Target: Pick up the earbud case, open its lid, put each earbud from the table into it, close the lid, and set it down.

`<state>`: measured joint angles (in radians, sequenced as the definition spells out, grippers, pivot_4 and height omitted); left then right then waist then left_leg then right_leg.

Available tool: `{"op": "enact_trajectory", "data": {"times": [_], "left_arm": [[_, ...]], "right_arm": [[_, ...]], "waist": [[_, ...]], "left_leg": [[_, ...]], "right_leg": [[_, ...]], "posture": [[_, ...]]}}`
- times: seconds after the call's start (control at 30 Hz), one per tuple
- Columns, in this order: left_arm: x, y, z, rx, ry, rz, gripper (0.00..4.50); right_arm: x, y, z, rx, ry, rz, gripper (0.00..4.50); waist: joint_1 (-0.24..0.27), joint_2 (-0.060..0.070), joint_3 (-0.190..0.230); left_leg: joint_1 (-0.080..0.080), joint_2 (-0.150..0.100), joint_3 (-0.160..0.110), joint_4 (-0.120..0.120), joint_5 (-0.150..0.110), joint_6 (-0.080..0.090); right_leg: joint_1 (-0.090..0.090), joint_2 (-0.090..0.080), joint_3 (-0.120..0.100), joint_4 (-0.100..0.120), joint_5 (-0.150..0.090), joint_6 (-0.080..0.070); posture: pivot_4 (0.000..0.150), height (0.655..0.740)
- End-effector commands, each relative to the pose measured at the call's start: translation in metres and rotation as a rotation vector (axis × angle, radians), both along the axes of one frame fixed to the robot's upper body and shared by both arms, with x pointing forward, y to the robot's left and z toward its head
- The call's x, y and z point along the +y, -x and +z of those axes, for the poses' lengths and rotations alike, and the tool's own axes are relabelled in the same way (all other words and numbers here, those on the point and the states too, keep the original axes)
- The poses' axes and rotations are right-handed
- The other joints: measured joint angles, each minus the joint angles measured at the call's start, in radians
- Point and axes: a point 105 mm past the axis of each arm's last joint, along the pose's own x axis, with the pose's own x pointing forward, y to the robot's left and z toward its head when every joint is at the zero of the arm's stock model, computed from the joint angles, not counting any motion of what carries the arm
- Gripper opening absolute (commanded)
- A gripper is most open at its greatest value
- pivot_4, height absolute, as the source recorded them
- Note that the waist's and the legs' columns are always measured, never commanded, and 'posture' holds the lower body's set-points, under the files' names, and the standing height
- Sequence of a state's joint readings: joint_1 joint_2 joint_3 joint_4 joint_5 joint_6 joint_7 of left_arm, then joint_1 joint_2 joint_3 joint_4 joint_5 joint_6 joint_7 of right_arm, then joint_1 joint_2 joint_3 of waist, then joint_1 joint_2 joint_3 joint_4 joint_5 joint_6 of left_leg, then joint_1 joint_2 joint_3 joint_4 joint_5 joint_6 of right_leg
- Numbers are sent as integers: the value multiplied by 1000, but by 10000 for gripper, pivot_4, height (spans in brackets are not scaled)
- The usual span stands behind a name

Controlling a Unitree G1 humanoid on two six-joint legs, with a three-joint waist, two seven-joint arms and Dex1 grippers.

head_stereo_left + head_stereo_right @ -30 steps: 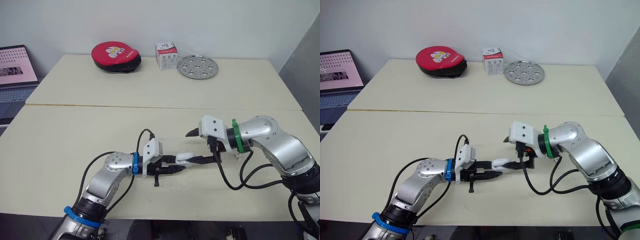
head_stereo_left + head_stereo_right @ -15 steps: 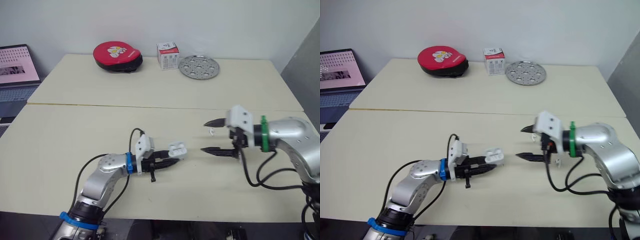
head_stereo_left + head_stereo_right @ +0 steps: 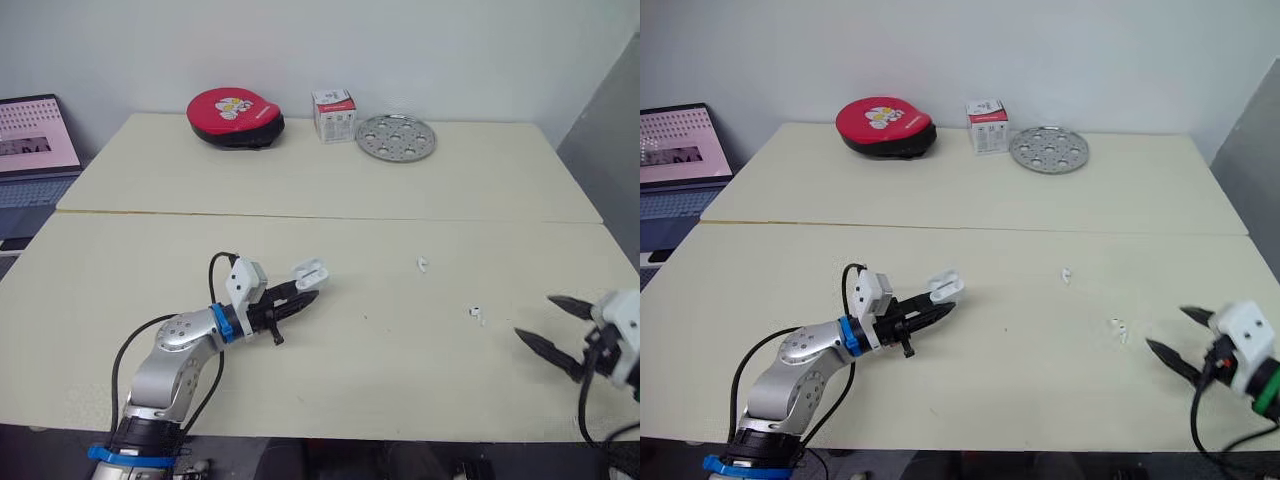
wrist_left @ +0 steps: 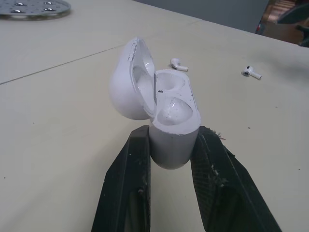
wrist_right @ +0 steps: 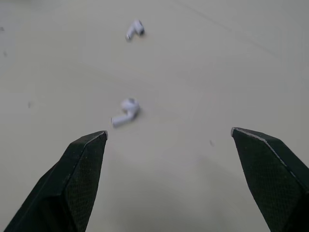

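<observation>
My gripper will lower the earbud's stem into the case. The farther earbud's round head (image 3: 422,262) is wider than its stem (image 5: 130,34), so the head should stay sticking out above the case.
My left gripper (image 3: 296,297) is shut on the white earbud case (image 4: 171,128), held just above the table left of centre. Its lid (image 4: 133,79) stands open and both sockets look empty. Two white earbuds lie on the table: one (image 3: 422,265) near the middle, the other (image 3: 476,314) further right and nearer me. My right gripper (image 3: 549,325) is open at the right front of the table, its fingertips pointing toward the nearer earbud (image 5: 124,112) a short way ahead, with nothing between them. The farther earbud (image 5: 134,29) lies beyond.
At the back of the far table sit a red and black round case (image 3: 234,114), a small white box (image 3: 333,113) and a perforated metal disc (image 3: 397,136). A laptop (image 3: 35,140) stands off the left edge. A seam (image 3: 330,218) joins the two tables.
Both arms have drawn apart: the left pulled the open case back to the left, and the right withdrew far to the right front. The head view shifted slightly.
</observation>
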<state>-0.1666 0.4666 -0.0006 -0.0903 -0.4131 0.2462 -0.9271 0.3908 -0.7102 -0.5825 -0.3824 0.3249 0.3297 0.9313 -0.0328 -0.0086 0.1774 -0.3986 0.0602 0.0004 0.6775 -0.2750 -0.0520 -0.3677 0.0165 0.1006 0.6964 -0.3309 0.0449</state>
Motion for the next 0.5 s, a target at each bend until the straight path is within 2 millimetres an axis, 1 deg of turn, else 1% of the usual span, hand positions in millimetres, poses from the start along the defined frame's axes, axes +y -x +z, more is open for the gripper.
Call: {"op": "enact_trajectory", "data": {"times": [0.03, 0.07, 0.13, 0.27, 0.33, 0.43, 0.5], "left_arm": [[3, -4, 11, -58, -1, 12, 7957], [4, -4, 11, -59, -1, 13, 7957], [5, -5, 11, -61, -4, 17, 7957], [8, -5, 10, -60, -8, 24, 7957], [8, -4, 9, -58, -10, 25, 7957], [9, -3, 8, -55, -15, 26, 7957], [9, -4, 8, -55, -17, 27, 7957]], "right_arm": [[-13, 9, 1, -32, 59, -23, 42949], [-15, 10, -1, -28, 58, -27, 42949], [-16, 13, -4, -14, 43, -37, 45000], [-8, 7, -1, -36, 42, -18, 45000], [3, 0, 7, -64, 13, 1, 45000], [32, -15, 21, -106, -41, 69, 45000], [52, -27, 28, -120, -68, 95, 45000]], "waist": [[-5, 0, 0], [-7, 0, 0], [-9, 0, 0], [-7, 0, 0], [-7, 0, 0], [-8, 1, 0], [-8, 1, 0]], "left_leg": [[1, 0, 0, 0, 0, 0], [1, 0, 0, 0, 0, 0], [1, 0, 1, 0, 0, 0], [0, 0, 0, 0, 0, 0], [0, 0, 0, 0, 0, 0], [0, 0, 1, 0, 0, 0], [0, 1, 0, 0, 0, 0]], "right_leg": [[0, 0, 0, 0, 0, 0], [0, 1, 1, 0, 0, 0], [0, 1, 1, 0, 0, 0], [0, 1, 1, 0, 0, 0], [-1, 0, 1, 0, 0, 0], [-1, 1, 1, 1, 0, 0], [-1, 1, 1, 1, 0, 0]], "posture": [[1500, 7400], [1500, 7400], [1500, 7400], [1500, 7400], [1500, 7400], [1500, 7400], [1500, 7400]]}}
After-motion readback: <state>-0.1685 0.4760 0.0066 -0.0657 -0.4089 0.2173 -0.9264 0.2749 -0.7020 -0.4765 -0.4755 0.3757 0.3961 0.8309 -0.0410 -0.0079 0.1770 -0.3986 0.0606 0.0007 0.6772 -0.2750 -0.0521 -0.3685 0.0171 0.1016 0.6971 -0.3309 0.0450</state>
